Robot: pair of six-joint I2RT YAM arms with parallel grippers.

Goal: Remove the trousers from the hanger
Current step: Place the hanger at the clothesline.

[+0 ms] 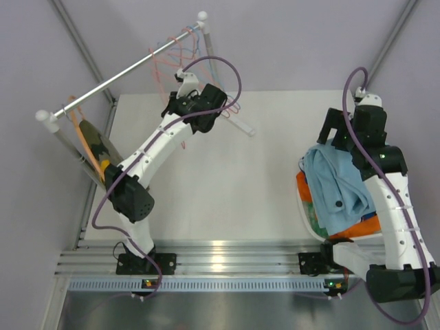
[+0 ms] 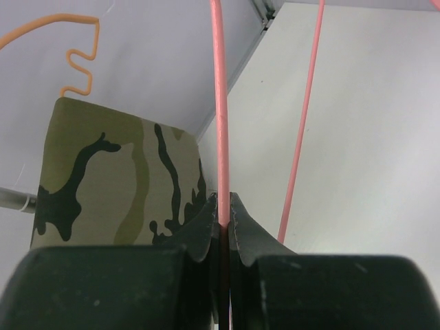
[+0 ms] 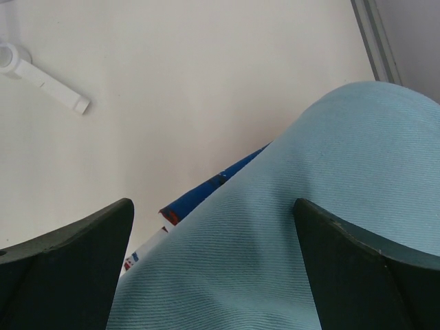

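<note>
I keep sliding the empty pink hanger [image 1: 157,69] toward the rod's far end [image 1: 198,28] with my left gripper and let go of it there, as the hanger is clear of the camouflage trousers.
The camouflage trousers [image 1: 94,144] [image 2: 117,185] hang on an orange hanger [image 2: 75,62] at the low left end of the rack's rod [image 1: 124,69]. My left gripper [image 1: 173,108] [image 2: 223,203] is shut on the thin wire of a pink hanger [image 2: 221,124], which carries no cloth in view. At the right, light blue trousers [image 1: 337,185] [image 3: 309,240] top a pile, with orange trousers [image 1: 304,184] and a blue-and-white patterned pair [image 3: 206,192] below them. My right gripper [image 1: 342,135] [image 3: 212,206] stands open just above the light blue cloth, holding nothing.
The pile lies in a white bin [image 1: 302,210] at the table's right edge. Several bare wire hangers [image 1: 175,48] cluster at the rod's high end. The rack's white foot [image 1: 240,125] [image 3: 41,75] reaches onto the table [image 1: 240,185].
</note>
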